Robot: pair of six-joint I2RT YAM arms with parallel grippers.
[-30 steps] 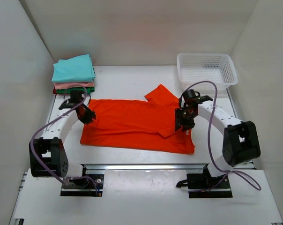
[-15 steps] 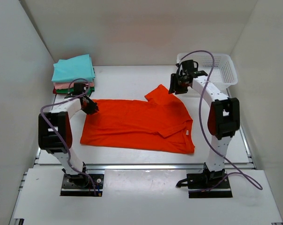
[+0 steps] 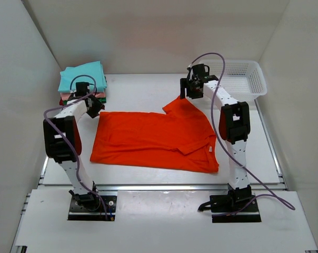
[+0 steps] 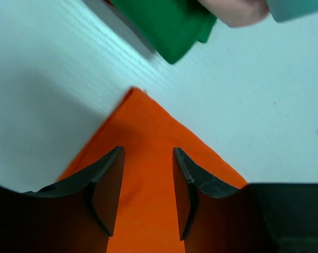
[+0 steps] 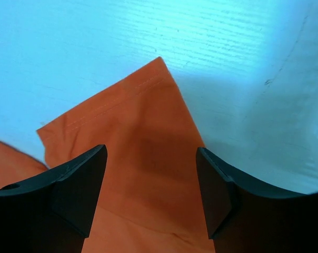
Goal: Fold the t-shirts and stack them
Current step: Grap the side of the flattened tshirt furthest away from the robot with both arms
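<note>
My right gripper keeps lowering, as the sleeve lies flat under it with its side edge beside a finger, until the open fingers close on the cloth.
An orange-red t-shirt lies spread flat on the white table, folded partly lengthwise, one sleeve sticking out at the far right. My left gripper is open over the shirt's far left corner, jaws astride the cloth. My right gripper is open over the sleeve at the far right, jaws wide on either side of it. A stack of folded t-shirts, teal on top, then pink, green and dark red, sits at the far left; its green and pink edges show in the left wrist view.
A white mesh basket stands at the far right, just behind my right arm. The white walls close in the table on the left, back and right. The shirt's near hem lies close to the table's front rail.
Both arms have stretched out away from their bases. The left gripper moved to the shirt's far left corner; the right gripper moved from the shirt's right side up to the sleeve.
</note>
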